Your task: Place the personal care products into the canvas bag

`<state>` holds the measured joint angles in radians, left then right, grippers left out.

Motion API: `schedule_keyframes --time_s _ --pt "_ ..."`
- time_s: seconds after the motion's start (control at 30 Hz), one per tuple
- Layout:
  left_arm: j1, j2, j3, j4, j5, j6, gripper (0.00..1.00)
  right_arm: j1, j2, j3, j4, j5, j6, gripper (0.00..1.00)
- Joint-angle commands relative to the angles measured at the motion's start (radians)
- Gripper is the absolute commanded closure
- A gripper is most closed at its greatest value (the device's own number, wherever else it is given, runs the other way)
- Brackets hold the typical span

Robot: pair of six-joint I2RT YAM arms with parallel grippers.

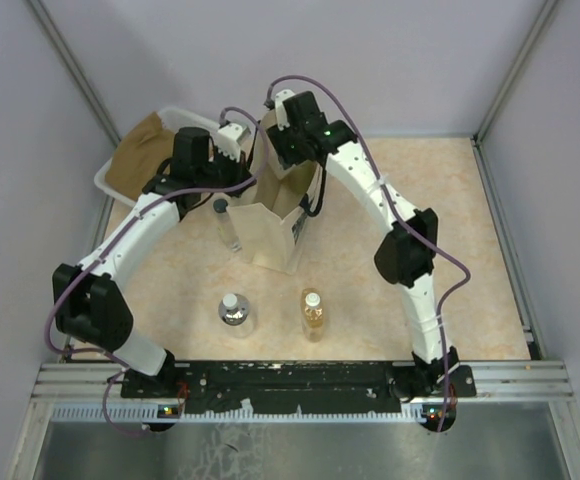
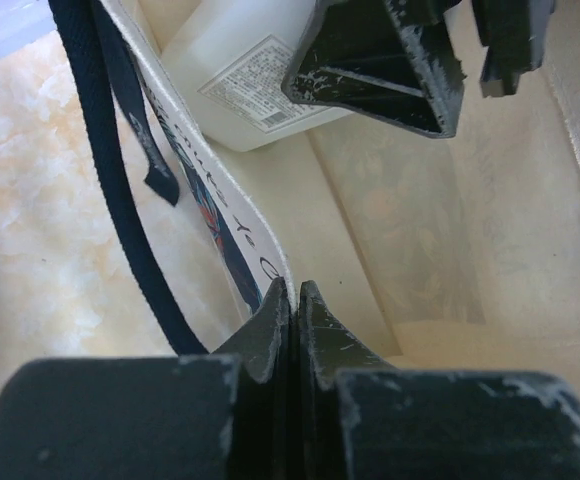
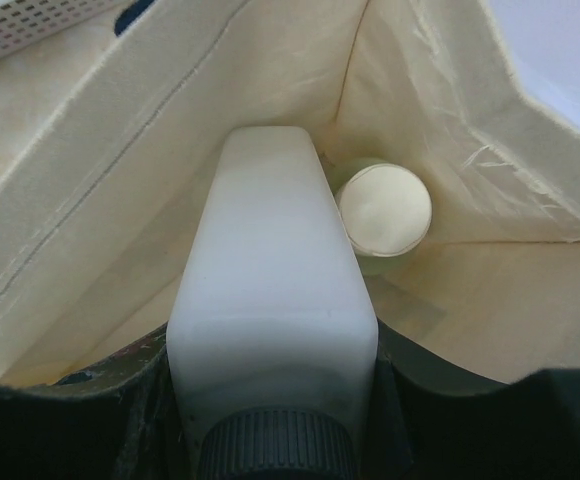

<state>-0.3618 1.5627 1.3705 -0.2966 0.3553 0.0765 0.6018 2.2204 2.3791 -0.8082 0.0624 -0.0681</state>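
Note:
The square whitish bottle [image 3: 275, 235] hangs base-down next to the olive-green bottle. My right gripper should keep moving it down until its base touches the bag's bottom [image 3: 402, 306], then let go.
The canvas bag [image 1: 270, 235] stands upright at the table's middle back. My left gripper [image 1: 250, 178] is shut on the bag's left rim [image 2: 270, 265], with the cloth pinched between the jaws [image 2: 292, 292]. My right gripper [image 1: 290, 160] reaches down into the bag's mouth, shut on the square whitish bottle [image 3: 270, 290] with its black cap [image 3: 275, 448] toward the camera. That bottle also shows in the left wrist view [image 2: 245, 75]. The olive-green bottle's cream cap [image 3: 383, 207] shows inside the bag. The slim clear bottle [image 1: 228, 222], the silvery bottle [image 1: 235, 310] and the amber bottle [image 1: 313, 313] stand on the table.
A white plastic tub [image 1: 120, 190] with brown cloth [image 1: 142, 155] stands at the back left, behind my left arm. Grey walls enclose the table on three sides. The bag's black handle [image 2: 120, 190] hangs outside its left wall.

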Motion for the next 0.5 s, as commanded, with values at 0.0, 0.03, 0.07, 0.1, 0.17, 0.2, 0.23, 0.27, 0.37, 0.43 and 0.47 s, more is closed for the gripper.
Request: schedule_keyframes --time_s 0.0,0.03,0.07,0.1,0.17,0.2,0.23,0.27,0.37,0.43,0.47 --pt "0.003 -0.05 -0.017 0.016 0.03 -0.017 1.0 0.007 -0.005 0.1 0.134 -0.003 0.022 1.0" --pt "0.003 -0.053 -0.017 0.017 0.033 -0.019 1.0 0.008 0.002 0.099 0.133 0.013 0.023 1.0" --pt "0.003 -0.055 -0.018 0.017 0.034 -0.02 1.0 0.007 0.009 0.099 0.131 0.028 0.025 1.0" --pt "0.003 -0.057 -0.019 0.019 0.037 -0.021 1.0 0.007 0.017 0.1 0.13 0.043 0.028 1.0" --pt "0.003 -0.06 -0.019 0.019 0.038 -0.023 1.0 0.006 0.035 0.101 0.13 0.073 0.041 1.0" --pt "0.003 -0.063 -0.02 0.02 0.04 -0.023 1.0 0.005 0.043 0.104 0.129 0.084 0.051 1.0" --pt "0.003 -0.064 -0.022 0.02 0.042 -0.024 1.0 0.004 0.054 0.111 0.128 0.091 0.061 1.0" --pt "0.003 -0.064 -0.023 0.021 0.043 -0.025 1.0 0.002 0.065 0.118 0.123 0.097 0.071 1.0" --pt "0.003 -0.064 -0.025 0.02 0.044 -0.025 1.0 -0.002 0.096 0.139 0.112 0.131 0.1 1.0" --pt "0.003 -0.064 -0.026 0.02 0.043 -0.025 1.0 -0.002 0.103 0.14 0.114 0.141 0.11 0.95" --pt "0.003 -0.063 -0.026 0.021 0.045 -0.025 1.0 -0.003 0.104 0.139 0.118 0.144 0.111 0.89"
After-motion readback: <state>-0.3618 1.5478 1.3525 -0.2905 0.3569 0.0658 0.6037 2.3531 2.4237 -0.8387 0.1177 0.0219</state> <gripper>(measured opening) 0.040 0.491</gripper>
